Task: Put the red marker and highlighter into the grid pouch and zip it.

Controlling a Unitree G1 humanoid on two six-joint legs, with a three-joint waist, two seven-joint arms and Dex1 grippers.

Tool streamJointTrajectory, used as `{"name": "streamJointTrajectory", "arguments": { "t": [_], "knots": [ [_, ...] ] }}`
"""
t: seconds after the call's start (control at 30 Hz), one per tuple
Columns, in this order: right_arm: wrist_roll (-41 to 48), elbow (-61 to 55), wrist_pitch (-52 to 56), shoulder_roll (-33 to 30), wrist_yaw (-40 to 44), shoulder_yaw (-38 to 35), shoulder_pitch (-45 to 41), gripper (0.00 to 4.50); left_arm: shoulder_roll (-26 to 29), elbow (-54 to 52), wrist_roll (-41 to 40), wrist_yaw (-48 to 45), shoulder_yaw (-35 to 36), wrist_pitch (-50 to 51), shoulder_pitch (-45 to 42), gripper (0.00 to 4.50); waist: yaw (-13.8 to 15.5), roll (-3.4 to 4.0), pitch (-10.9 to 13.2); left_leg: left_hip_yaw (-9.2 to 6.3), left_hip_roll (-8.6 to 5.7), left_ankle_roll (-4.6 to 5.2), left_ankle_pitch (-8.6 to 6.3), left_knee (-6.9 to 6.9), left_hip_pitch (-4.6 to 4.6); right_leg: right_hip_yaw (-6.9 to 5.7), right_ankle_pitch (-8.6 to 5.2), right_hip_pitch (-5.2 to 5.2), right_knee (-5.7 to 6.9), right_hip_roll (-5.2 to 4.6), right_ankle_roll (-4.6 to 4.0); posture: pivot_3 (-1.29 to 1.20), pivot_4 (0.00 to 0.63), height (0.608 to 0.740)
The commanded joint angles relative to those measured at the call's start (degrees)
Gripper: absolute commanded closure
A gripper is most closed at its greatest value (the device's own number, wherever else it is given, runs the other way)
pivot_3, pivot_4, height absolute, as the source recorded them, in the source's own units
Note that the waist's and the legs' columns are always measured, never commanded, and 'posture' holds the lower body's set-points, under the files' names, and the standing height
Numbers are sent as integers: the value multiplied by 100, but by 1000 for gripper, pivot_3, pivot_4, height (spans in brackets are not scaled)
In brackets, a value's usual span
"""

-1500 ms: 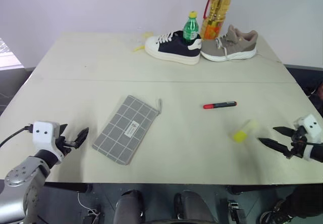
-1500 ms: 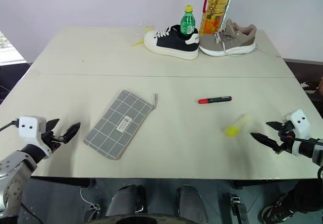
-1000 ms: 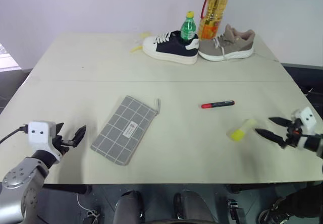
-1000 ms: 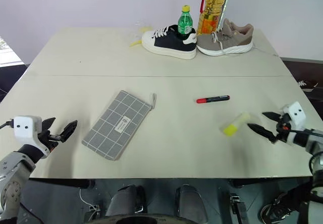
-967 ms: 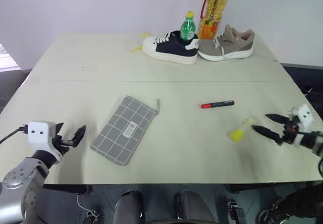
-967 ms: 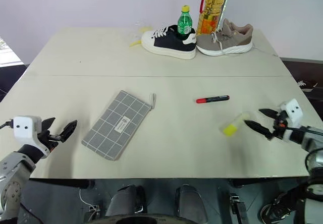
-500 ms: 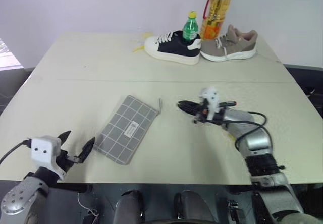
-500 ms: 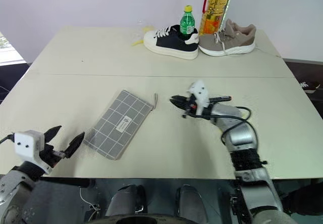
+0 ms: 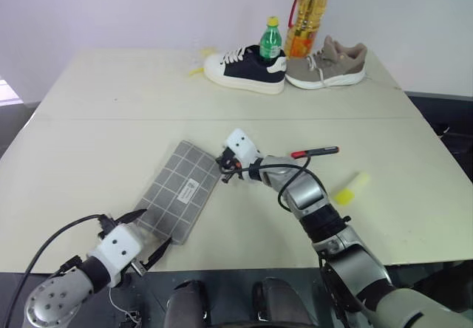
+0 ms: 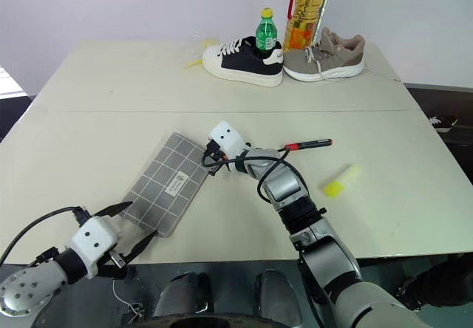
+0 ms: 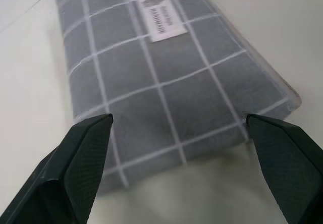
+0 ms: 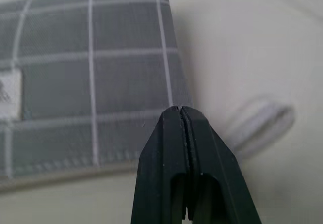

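The grid pouch is lying flat and its zipper edge (image 9: 203,209) is low, so my left gripper should pinch the pouch's near end (image 9: 159,230) and raise it before the zipper is opened.
The grid pouch (image 9: 177,199) lies flat and slanted on the table, label up, zipper closed. My right gripper (image 9: 225,164) is shut, its tips (image 12: 181,114) over the pouch's far corner, with the grey pull cord (image 12: 262,120) just beside them; I see nothing between the fingers. My left gripper (image 9: 146,233) is open at the pouch's near end, and its fingers (image 11: 81,158) stand to either side of that end without touching it. The red marker (image 9: 315,151) lies right of the pouch. The yellow highlighter (image 9: 351,189) lies further right, nearer the front.
At the back of the table stand a black and white shoe (image 9: 244,69), a tan shoe (image 9: 325,63), a green bottle (image 9: 271,38) and an oil bottle (image 9: 307,19). The table's front edge (image 9: 244,272) runs just behind my left gripper.
My right arm swung left from beside the highlighter to the pouch's far corner and its fingers shut. My left gripper moved in to the pouch's near end, still open.
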Motion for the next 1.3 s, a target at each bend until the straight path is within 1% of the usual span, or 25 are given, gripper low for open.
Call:
{"name": "streamJointTrajectory", "arguments": {
  "t": [0.03, 0.3, 0.33, 0.47, 0.6, 0.7, 0.87, 0.93, 1.0, 1.07, 1.2, 1.3],
  "knots": [
    [16, -13, 108, 102, -11, -22, -2, 4457, 139, -38, 299, -53, -233, -155, -51, 0, 5, 0, 0, 1, 0, 0, 0, 0, 0, -7, 0, -7, 11, -3, 1, 0, 150, 705],
    [43, -81, 244, 236, 1, 30, 99, 4457, 550, 387, 1129, 15, -575, -461, -613, 0, 19, 8, -5, 3, -1, 0, 0, 7, 2, -18, -4, -9, 22, -11, -6, 0, 150, 705],
    [45, -94, 259, 262, -1, 37, 108, 4457, 538, 423, 1125, 38, -566, -487, -671, 0, 14, 9, -6, 3, -1, -1, 0, 7, 2, -20, -2, -9, 23, -11, -3, 0, 150, 705],
    [24, -63, 253, 323, -32, 32, 104, 4457, 486, 268, 684, -109, -345, -501, -526, 0, -5, 8, -7, 7, 2, -1, 1, 5, 2, -24, 1, -15, 26, -10, 3, 0, 150, 705],
    [2, -78, 268, 333, -57, 39, 151, 4457, 434, -57, -39, -410, 169, -274, 85, 0, -12, 6, -9, 9, 9, -1, 1, 0, 2, -30, 2, -22, 27, -7, 5, 0, 150, 705],
    [-19, -126, 317, 319, -49, 79, 182, 4457, 525, -289, -591, -797, 625, 34, 609, 0, -13, 5, -9, 9, 9, -1, 0, 0, 2, -32, 1, -22, 25, -8, 3, 0, 150, 705],
    [-51, -136, 323, 358, -76, 116, 203, 4457, 582, -480, -1142, -1086, 800, 611, 727, 0, 10, 2, -11, 5, 8, -2, 0, 5, 1, -39, -8, -19, 24, -12, -12, 0, 150, 705],
    [-59, -165, 323, 383, -98, 137, 224, 4457, 697, -421, -971, -1184, 729, 546, 742, 0, 6, -2, -13, 5, 8, -3, 0, 6, 1, -39, -8, -19, 24, -13, -12, 0, 150, 705],
    [-73, -189, 297, 424, -145, 166, 265, 4457, 725, -146, -580, -998, 595, 140, 381, 0, 7, 0, -12, 5, 8, -2, 0, 0, 1, -39, -8, -21, 24, -11, -12, 0, 150, 705],
    [-74, -217, 291, 452, -181, 176, 304, 4457, 706, 13, -419, -892, 510, -66, 149, 0, 11, -1, -13, 5, 8, -3, 0, -1, 1, -39, -8, -21, 25, -9, -11, 0, 150, 705],
    [-102, -242, 286, 528, -249, 168, 337, 4457, 802, 447, 272, -708, 129, -758, -300, 0, -7, -2, -13, 10, 9, -3, 0, -1, 1, -40, -7, -22, 24, -12, -10, 0, 150, 705],
    [-105, -233, 281, 561, -278, 153, 326, 4457, 846, 608, 444, -720, -57, -997, -431, 0, -9, -2, -14, 11, 10, -3, 0, -4, 1, -41, -4, -25, 25, -9, -4, 0, 150, 705]
  ]
}}
